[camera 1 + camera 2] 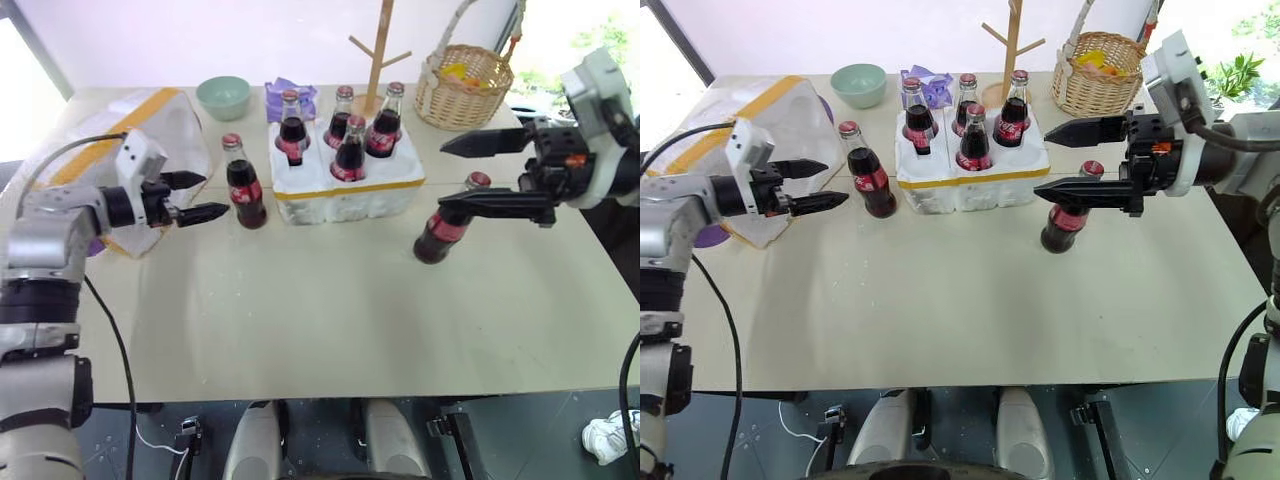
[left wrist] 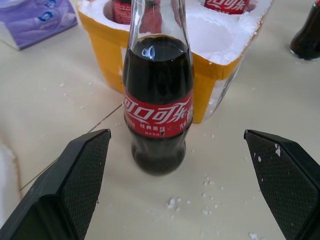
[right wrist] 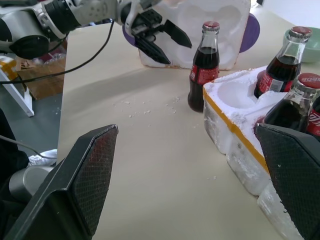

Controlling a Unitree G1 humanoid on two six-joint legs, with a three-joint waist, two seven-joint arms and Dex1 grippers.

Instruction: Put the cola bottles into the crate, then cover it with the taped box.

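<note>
The crate's seated bottles (image 1: 350,153) are sunk as far as their red labels, so the loose cola bottle (image 1: 245,182) will go down only that far when the robot lowers it in.
The crate (image 1: 345,190), low white styrofoam with a yellow tape band, stands mid-table and holds several cola bottles (image 1: 350,150). Another cola bottle (image 1: 243,185) stands on the table just left of the crate. My left gripper (image 1: 216,194) is open beside it, with the bottle (image 2: 158,110) ahead of its spread fingers and apart from them. A further bottle (image 1: 437,240) stands to the crate's right. My right gripper (image 1: 441,175) hovers open above it, its lower finger crossing in front of the neck. The taped box (image 1: 150,125) lies at the far left, behind my left gripper.
Along the back edge stand a green bowl (image 1: 223,97), a purple tissue pack (image 1: 290,92), a wooden branch stand (image 1: 377,55) and a wicker basket (image 1: 463,85). Styrofoam crumbs (image 2: 207,182) dot the table by the crate. The front half of the table is bare.
</note>
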